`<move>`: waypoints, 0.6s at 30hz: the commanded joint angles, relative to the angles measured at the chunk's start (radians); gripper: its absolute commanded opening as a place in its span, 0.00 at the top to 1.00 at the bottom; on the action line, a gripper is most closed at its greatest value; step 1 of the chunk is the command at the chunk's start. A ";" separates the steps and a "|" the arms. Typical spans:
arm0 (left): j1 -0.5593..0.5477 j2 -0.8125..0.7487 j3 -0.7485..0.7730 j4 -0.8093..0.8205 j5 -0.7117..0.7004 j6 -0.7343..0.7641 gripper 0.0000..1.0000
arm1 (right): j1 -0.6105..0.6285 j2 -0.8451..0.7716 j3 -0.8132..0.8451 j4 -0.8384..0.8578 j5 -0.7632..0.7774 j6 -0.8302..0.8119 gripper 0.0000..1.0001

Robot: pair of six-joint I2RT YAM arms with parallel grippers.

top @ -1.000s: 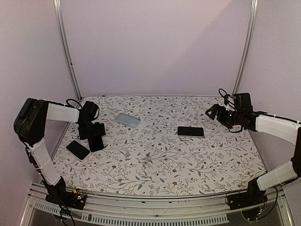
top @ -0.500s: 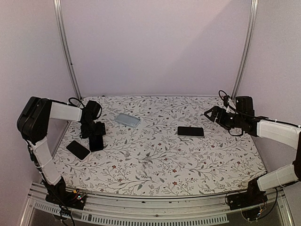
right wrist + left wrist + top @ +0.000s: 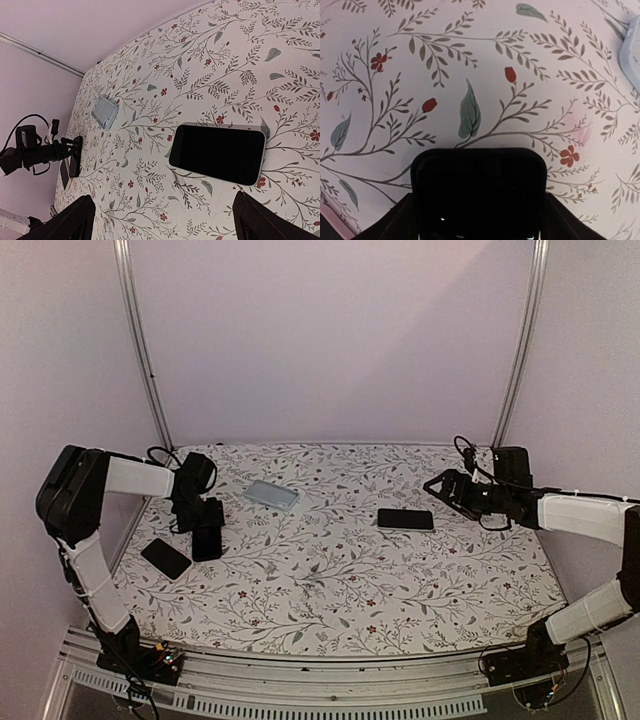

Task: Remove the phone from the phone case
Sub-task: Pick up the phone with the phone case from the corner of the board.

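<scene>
My left gripper is holding one end of the black phone case [image 3: 208, 530], so my right gripper stays open and goes on moving toward the phone case's loose end [image 3: 207, 553] before it closes there.
A black phone case [image 3: 479, 190] with the dark phone in it lies on the floral table at the left [image 3: 208, 544]. My left gripper [image 3: 205, 530] is down over its far end. In the left wrist view the left gripper [image 3: 479, 207] has one finger against each long side of the case. My right gripper [image 3: 438, 487] hovers open at the right, just beyond a silver-edged black phone [image 3: 405, 519]. That phone [image 3: 217, 153] lies screen up ahead of the wide-apart fingers of the right gripper [image 3: 165, 220].
A light blue empty case [image 3: 271, 494] lies at the back left, and it shows in the right wrist view [image 3: 104, 112] too. Another black phone [image 3: 166, 558] lies near the table's left edge. Pale walls and metal uprights [image 3: 140, 350] enclose the table.
My left gripper's fingers have narrowed onto the sides of the black case. The right arm has swung left and lower, toward the silver-edged phone.
</scene>
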 commanded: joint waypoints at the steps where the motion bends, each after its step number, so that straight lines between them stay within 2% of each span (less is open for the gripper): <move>1: -0.033 -0.027 -0.020 -0.015 0.061 -0.017 0.56 | 0.032 0.042 0.039 0.022 -0.025 0.004 0.01; 7: -0.084 -0.077 -0.031 0.004 0.115 -0.085 0.57 | 0.110 0.087 0.074 0.038 -0.011 0.014 0.01; 18: -0.193 -0.129 -0.058 0.144 0.276 -0.344 0.55 | 0.356 0.254 0.193 0.152 0.046 0.091 0.01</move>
